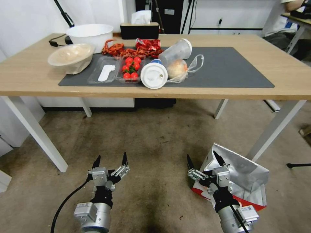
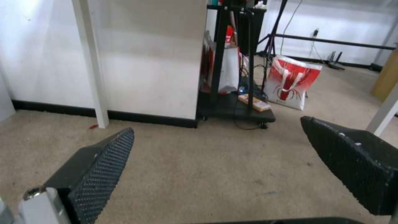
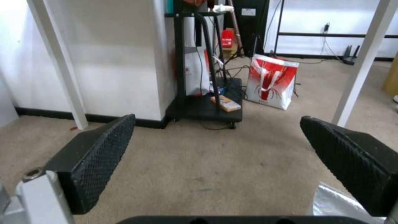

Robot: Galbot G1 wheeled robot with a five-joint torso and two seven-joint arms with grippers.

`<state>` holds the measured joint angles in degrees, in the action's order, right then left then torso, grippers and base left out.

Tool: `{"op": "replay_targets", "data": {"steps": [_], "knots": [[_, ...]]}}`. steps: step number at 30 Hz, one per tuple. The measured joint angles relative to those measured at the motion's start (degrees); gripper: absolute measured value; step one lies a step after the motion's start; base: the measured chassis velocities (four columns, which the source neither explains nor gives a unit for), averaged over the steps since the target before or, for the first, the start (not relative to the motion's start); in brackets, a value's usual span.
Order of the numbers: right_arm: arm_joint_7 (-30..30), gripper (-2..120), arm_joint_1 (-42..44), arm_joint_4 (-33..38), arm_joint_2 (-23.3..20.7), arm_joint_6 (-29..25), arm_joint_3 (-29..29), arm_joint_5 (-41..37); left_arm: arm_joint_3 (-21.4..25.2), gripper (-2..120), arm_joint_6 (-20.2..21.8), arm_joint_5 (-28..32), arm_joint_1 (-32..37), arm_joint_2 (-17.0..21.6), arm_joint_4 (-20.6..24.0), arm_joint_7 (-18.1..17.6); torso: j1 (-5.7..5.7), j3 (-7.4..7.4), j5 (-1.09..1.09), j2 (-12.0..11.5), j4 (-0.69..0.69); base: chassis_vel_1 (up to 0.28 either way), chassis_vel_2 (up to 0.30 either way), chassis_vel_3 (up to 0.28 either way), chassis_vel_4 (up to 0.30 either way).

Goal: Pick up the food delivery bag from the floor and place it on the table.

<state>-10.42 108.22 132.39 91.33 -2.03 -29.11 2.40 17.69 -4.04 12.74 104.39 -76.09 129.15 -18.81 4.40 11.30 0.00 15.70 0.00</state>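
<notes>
I expect the food delivery bag (image 1: 241,185) to stay boxy and open when I lift its far rim, because the foil-lined walls (image 1: 247,167) stand up on their own.
The food delivery bag (image 1: 243,172) rests on the floor (image 1: 155,136) at my lower right, near a white table leg (image 1: 275,127). Its mouth gapes open, showing crumpled silver foil lining (image 3: 336,203) above a red lower edge. My right gripper (image 1: 202,155) (image 3: 217,118) is open and hovers at the bag's left rim, one finger in front of the foil. My left gripper (image 1: 111,157) (image 2: 215,124) is open over bare floor, well left of the bag. The light-wood table (image 1: 32,77) with its dark grey mat (image 1: 233,68) stands ahead.
The mat's left half holds a white tub (image 1: 90,32), a bowl (image 1: 71,57), tomatoes (image 1: 131,67), cups (image 1: 154,75) and a bagged bun (image 1: 181,68). Beyond the table, another red-and-white bag (image 3: 271,81) stands by a black cart (image 3: 205,109).
</notes>
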Motion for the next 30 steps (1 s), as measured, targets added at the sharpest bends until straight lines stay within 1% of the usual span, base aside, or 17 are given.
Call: {"op": "replay_targets", "data": {"steps": [5,7,11,26,28,30], "knots": [[-0.1,100,0.0,0.0,-0.1,0.0,0.0,0.0,0.0,100,0.0,0.0,0.0,0.0,0.0,0.0,-0.25,-0.66,0.00,-0.9,0.00,0.000,0.000,0.000,0.000],[-0.1,100,0.0,0.0,-0.2,0.0,0.0,0.0,0.0,100,0.0,0.0,0.0,0.0,-0.1,0.0,-0.41,-1.19,0.00,-1.6,0.00,0.000,0.000,0.000,0.000],[-0.1,100,0.0,0.0,-0.2,0.0,-0.1,-0.1,0.0,100,0.0,-0.1,0.0,-0.1,-0.1,0.0,-0.67,-1.60,0.00,-2.3,0.00,0.000,0.000,0.000,0.000],[-0.6,100,0.1,0.0,-0.2,-0.4,-0.1,-0.1,0.2,100,-0.5,-0.3,0.4,-0.1,0.0,0.0,-1.48,-4.43,-0.01,-5.9,0.00,0.000,0.000,0.000,0.000],[-0.6,100,0.1,0.0,-0.2,-0.4,-0.1,-0.1,0.2,100,-0.5,-0.3,0.4,-0.1,0.0,0.0,-1.51,-4.50,0.00,-6.0,0.00,0.000,0.000,0.000,0.000],[-0.6,100,0.1,-0.1,-0.2,-0.5,-0.1,-0.1,0.2,100,-0.5,-0.5,0.4,-0.1,0.0,-0.1,-1.65,-5.14,0.00,-6.8,0.00,0.000,0.000,0.000,0.000]]}}
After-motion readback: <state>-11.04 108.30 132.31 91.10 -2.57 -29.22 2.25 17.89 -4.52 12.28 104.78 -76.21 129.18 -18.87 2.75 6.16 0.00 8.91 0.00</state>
